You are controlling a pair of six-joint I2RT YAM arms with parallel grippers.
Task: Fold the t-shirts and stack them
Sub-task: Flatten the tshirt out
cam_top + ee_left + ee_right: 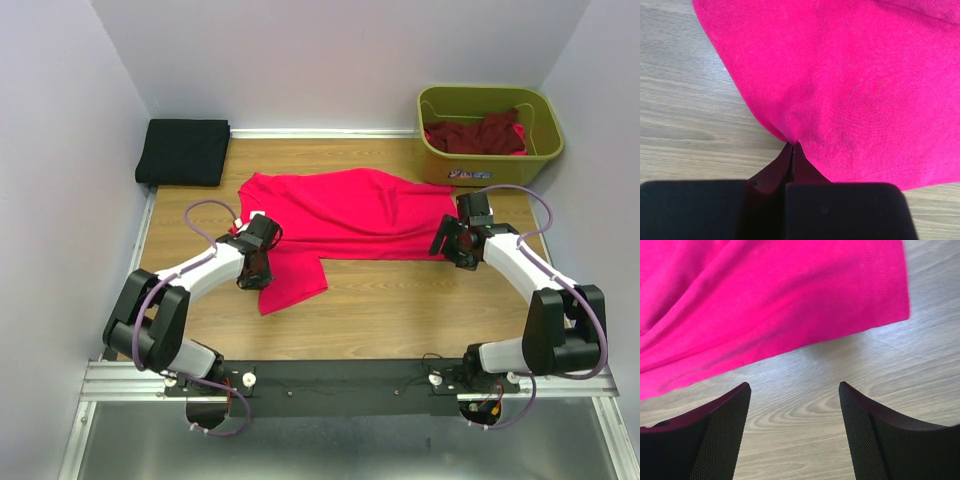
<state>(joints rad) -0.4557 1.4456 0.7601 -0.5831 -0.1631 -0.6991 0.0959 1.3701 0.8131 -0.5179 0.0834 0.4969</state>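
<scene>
I am looking at the bright pink-red t-shirt (345, 222) gathered up by long creases (391, 207). Its body will open out deeper and smoother when I lift and spread it.
A bright pink-red t-shirt (345, 215) lies spread across the middle of the wooden table. My left gripper (255, 262) is shut on its left part; in the left wrist view the cloth (840, 90) bunches into the closed fingertips (792, 146). My right gripper (447, 243) is open and empty just off the shirt's right hem (790, 305), above bare wood (795, 410). A folded black t-shirt (184, 151) lies at the back left. Dark maroon t-shirts (478, 133) lie in the tub.
The olive-green plastic tub (545, 150) stands at the back right corner. White walls close the table in at the back and both sides. Bare wood (400, 310) stretches between the shirt and the arm bases.
</scene>
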